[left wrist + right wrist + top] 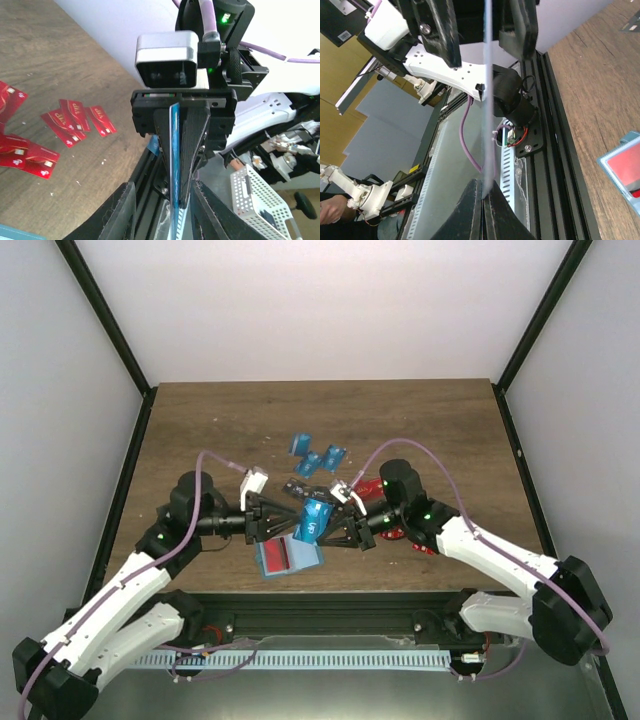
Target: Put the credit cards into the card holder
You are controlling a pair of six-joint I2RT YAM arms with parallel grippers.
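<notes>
The card holder point(278, 556) is lying loose below the blue card, so the robot's right gripper should leave the card to the left gripper and steady the holder's pale end point(310, 557).
A bright blue credit card point(315, 520) hangs edge-on in the air between my two grippers, which face each other over the near table. My right gripper point(338, 530) point(483, 183) is shut on one end of that card point(487, 100). My left gripper point(288, 523) point(162, 187) is open, its fingers either side of the card's point(174, 150) other end with a gap showing on the left side. The teal card holder point(287, 558) point(626, 167) lies flat below them with a red card showing in it.
Loose red cards point(378, 490) point(75, 120) lie under and behind the right arm. Several blue cards point(318, 452) lie farther back at mid-table. The black frame rail point(330, 602) runs along the near table edge.
</notes>
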